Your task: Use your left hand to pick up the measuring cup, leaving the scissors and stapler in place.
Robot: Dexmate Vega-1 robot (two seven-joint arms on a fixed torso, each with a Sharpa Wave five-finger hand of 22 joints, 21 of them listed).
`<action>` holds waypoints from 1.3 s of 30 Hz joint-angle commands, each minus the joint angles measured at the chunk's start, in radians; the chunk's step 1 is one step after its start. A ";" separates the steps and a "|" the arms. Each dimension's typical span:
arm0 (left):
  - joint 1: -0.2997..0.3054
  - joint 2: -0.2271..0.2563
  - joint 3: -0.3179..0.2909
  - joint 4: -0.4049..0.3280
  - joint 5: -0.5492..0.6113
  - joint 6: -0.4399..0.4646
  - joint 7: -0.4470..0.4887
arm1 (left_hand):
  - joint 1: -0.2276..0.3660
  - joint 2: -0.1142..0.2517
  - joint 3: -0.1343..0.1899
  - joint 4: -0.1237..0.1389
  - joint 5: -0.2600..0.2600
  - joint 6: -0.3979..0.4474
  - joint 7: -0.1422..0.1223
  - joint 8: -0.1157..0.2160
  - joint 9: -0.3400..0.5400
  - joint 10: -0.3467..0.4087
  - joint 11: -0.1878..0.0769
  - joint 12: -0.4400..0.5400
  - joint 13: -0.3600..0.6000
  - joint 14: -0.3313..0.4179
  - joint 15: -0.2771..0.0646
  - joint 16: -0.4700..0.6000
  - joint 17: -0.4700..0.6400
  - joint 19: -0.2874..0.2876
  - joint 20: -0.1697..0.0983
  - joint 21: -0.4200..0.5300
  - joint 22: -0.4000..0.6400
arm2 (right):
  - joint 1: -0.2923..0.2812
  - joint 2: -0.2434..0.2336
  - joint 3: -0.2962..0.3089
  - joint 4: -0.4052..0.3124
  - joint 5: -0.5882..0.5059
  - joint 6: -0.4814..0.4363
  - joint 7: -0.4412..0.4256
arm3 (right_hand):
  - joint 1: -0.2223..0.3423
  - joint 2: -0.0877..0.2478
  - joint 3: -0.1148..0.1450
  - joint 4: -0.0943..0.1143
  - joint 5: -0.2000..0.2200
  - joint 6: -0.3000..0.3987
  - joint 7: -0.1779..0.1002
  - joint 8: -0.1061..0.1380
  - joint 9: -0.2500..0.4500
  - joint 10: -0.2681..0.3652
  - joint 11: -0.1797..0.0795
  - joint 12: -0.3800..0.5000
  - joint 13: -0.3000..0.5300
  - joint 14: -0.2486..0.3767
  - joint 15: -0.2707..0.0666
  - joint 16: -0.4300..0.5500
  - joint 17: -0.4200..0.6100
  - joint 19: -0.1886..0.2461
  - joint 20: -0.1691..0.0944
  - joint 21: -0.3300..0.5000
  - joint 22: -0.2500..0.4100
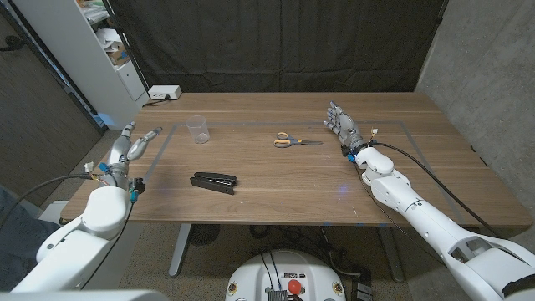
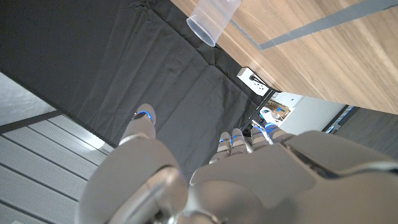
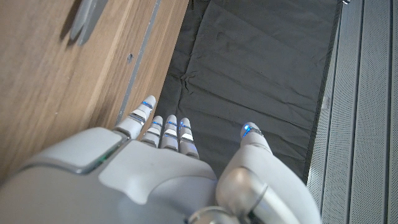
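Observation:
My gripper will bring the measuring cup [image 1: 198, 129] up empty when it lifts it, because the wood shows evenly through the clear walls [image 1: 200, 134].
A clear plastic measuring cup [image 1: 197, 129] stands upright on the wooden table [image 1: 276, 180], left of centre toward the back; it also shows in the left wrist view [image 2: 213, 19]. My left hand [image 1: 131, 148] stands at the table's left edge, empty, fingers apart, well short of the cup; its palm fills the lower part of its wrist view [image 2: 205, 180]. Yellow-handled scissors [image 1: 295, 141] lie mid-table. A black stapler [image 1: 214, 181] lies nearer the front. My right hand [image 1: 343, 127] stands open to the right of the scissors [image 3: 84, 18], holding nothing, its palm [image 3: 168, 174] seen from the wrist.
A white power strip [image 1: 163, 93] sits at the back left corner, also in the left wrist view [image 2: 255, 79]. A thin taped rectangle [image 1: 251, 125] marks the tabletop. White shelving [image 1: 100, 42] stands behind on the left, and a black curtain [image 1: 276, 42] hangs behind the table.

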 commanded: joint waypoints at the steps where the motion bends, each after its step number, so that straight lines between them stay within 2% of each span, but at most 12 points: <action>1: -0.044 0.042 0.024 -0.004 0.023 0.143 -0.003 | 0.016 -0.002 -0.006 0.000 0.010 0.000 0.002 0.003 0.002 -0.008 -0.008 0.005 0.004 -0.008 -0.007 0.003 0.001 -0.021 0.005 0.004 0.002 | -0.009 -0.003 -0.001 -0.008 -0.001 -0.001 -0.003 | 0.000 0.002 -0.003 -0.004 0.005 0.008 -0.002 0.007 0.005 0.006 -0.003 0.003 0.003 0.004 0.002 0.003 0.005 0.001 0.004 0.009 0.005; 9: -0.086 0.079 0.063 0.018 0.016 0.171 -0.027 | 0.024 -0.003 -0.007 0.001 0.012 0.002 -0.001 0.004 0.002 -0.009 -0.013 0.006 0.004 -0.009 -0.009 0.004 0.001 -0.023 0.006 0.004 0.002 | -0.020 -0.008 0.005 -0.017 0.003 0.001 -0.009 | 0.000 0.002 -0.004 -0.004 0.006 0.008 -0.002 0.007 0.005 0.006 -0.003 0.003 0.003 0.004 0.001 0.003 0.005 0.001 0.005 0.009 0.005; 16: -0.110 0.124 0.111 0.000 0.046 0.257 -0.009 | 0.031 -0.004 -0.007 0.002 0.013 0.003 -0.001 0.004 0.002 -0.009 -0.013 0.008 0.004 -0.010 -0.010 0.004 0.001 -0.024 0.006 0.005 0.002 | -0.029 -0.013 0.010 -0.023 0.007 0.002 -0.014 | -0.001 0.002 -0.005 -0.004 0.006 0.008 -0.002 0.007 0.005 0.006 -0.003 0.003 0.003 0.005 0.003 0.003 0.005 0.000 0.005 0.009 0.005; 27: -0.157 0.158 0.146 0.029 0.029 0.265 -0.021 | 0.039 -0.005 -0.009 0.004 0.016 0.007 -0.003 0.006 0.002 -0.010 -0.017 0.009 0.005 -0.013 -0.014 0.004 0.001 -0.024 0.007 0.007 0.002 | -0.031 -0.010 0.010 -0.025 0.007 0.005 -0.015 | -0.002 0.002 -0.006 -0.005 0.007 0.007 -0.003 0.007 0.005 0.006 -0.002 0.003 0.003 0.005 0.003 0.003 0.005 0.000 0.005 0.009 0.005; 32: -0.214 0.192 0.205 0.042 0.044 0.315 -0.023 | 0.042 -0.005 -0.009 0.005 0.017 0.006 -0.003 0.005 0.002 -0.010 -0.019 0.010 0.005 -0.014 -0.015 0.004 0.000 -0.025 0.008 0.007 0.002 | -0.031 -0.007 0.008 -0.019 0.007 0.006 -0.015 | -0.002 0.002 -0.007 -0.005 0.008 0.008 -0.003 0.007 0.005 0.006 -0.002 0.003 0.003 0.005 0.003 0.003 0.005 0.000 0.005 0.009 0.005; 39: -0.277 0.219 0.265 0.068 0.041 0.321 -0.031 | 0.048 -0.006 -0.010 0.006 0.018 0.001 -0.004 0.003 0.002 -0.011 -0.021 0.010 0.005 -0.014 -0.016 0.005 0.000 -0.027 0.009 0.007 0.002 | -0.027 -0.001 0.008 -0.005 0.009 0.012 -0.012 | -0.003 0.002 -0.007 -0.005 0.008 0.007 -0.003 0.007 0.005 0.006 -0.003 0.003 0.003 0.005 0.003 0.003 0.005 0.000 0.006 0.009 0.005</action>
